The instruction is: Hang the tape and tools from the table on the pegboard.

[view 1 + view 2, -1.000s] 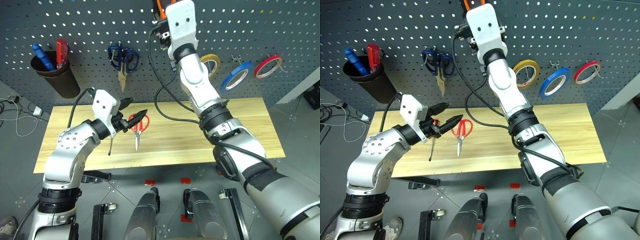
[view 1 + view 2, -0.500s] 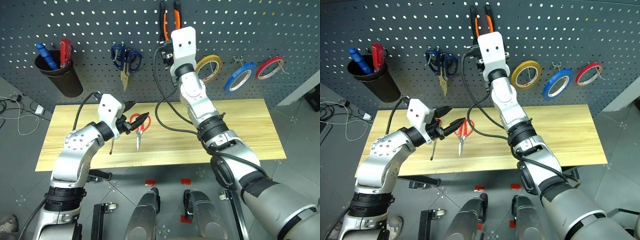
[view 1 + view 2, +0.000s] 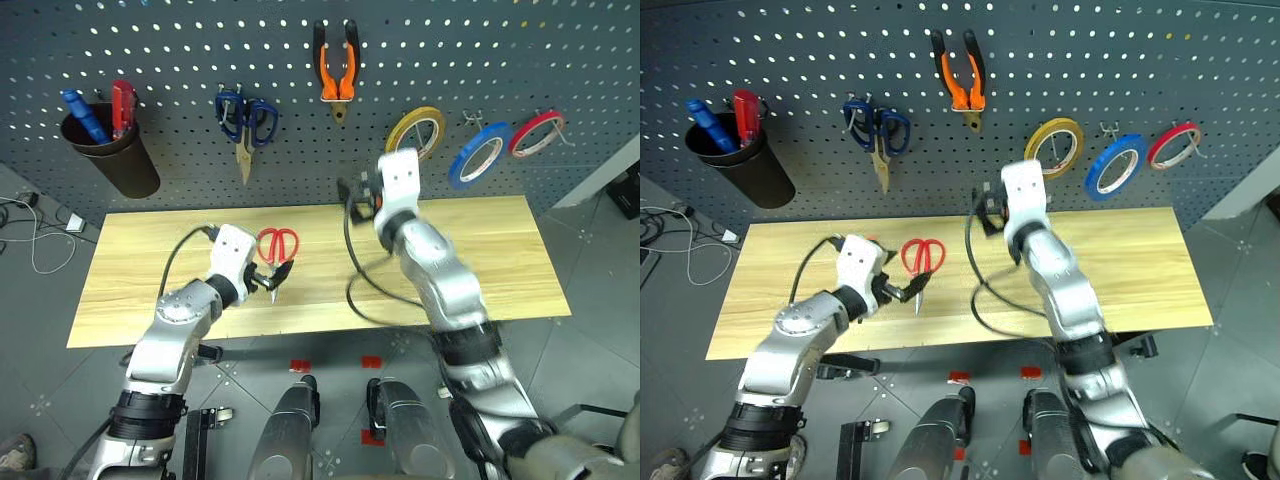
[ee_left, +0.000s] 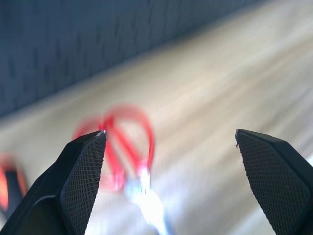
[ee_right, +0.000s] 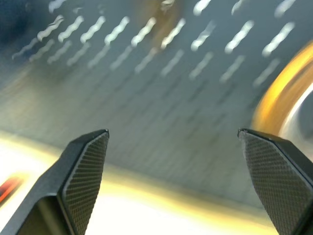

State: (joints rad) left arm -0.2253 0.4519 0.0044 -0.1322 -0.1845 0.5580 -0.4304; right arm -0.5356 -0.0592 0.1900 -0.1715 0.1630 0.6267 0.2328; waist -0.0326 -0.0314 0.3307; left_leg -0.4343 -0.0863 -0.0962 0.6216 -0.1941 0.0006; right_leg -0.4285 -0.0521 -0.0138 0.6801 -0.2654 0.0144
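The blue-handled scissors already hang on the pegboard with their loops apart. The red-handled scissors should also let their loops move apart when I hang them up.
The orange-and-black pliers hang on the pegboard, and the blue tape hangs to their right. Red-handled scissors lie on the table, blades toward the front edge. My left gripper is low over the blades and open, and the scissors lie just ahead between its fingers. The screwdriver's orange-and-black handle lies beside them. My right gripper hangs open and empty above the table's back edge, facing the pegboard below the pliers.
On the pegboard hang blue-handled scissors, a yellow tape roll and a red roll. A dark cup with pens is at the board's left. A black cable trails from my right arm over the table.
My right arm has dropped away from the pliers, which now hang on the pegboard, and its gripper has opened. My left gripper has sunk to the red scissors and opened wider.
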